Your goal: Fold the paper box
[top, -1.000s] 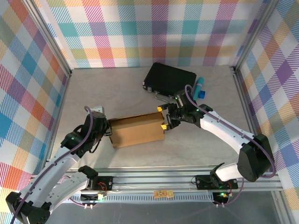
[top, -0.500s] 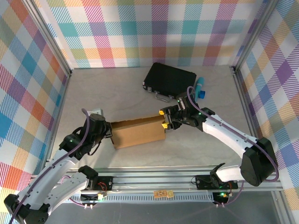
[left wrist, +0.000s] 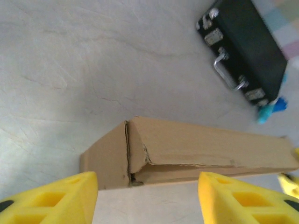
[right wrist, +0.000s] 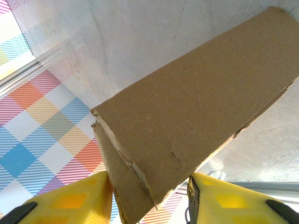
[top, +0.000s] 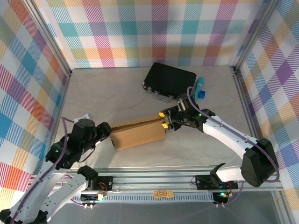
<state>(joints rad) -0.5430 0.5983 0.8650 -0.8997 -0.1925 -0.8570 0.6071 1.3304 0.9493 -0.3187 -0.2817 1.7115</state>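
Note:
The paper box gapes (left wrist: pixel 187 169) along its edge beyond my right gripper's pinch, so my left gripper should squeeze the other end's corner (left wrist: pixel 134 179) closed before laying the box flat.
The paper box (top: pixel 138 132) is a closed, long brown cardboard box lying flat at mid-table. My left gripper (top: pixel 104 132) stands open just off the box's left end. In the left wrist view the yellow fingers (left wrist: pixel 51 198) are spread wide with bare table between them, and the box (left wrist: pixel 196 149) lies a little beyond the tips. My right gripper (top: pixel 164 120) is at the box's right end. In the right wrist view the box (right wrist: pixel 196 107) has its end corner wedged between both yellow fingers (right wrist: pixel 233 200), which press on it.
A black hard case (top: pixel 169 79) with metal latches and a handle lies behind the box, also in the left wrist view (left wrist: pixel 245 46). A blue object (top: pixel 201 87) sits at its right. Aluminium frame rails (top: pixel 154 179) run along the near edge, and plaid walls enclose the table.
My left gripper has opened and drawn back leftward from the box's left end. My right gripper's jaws have closed onto the box's right end.

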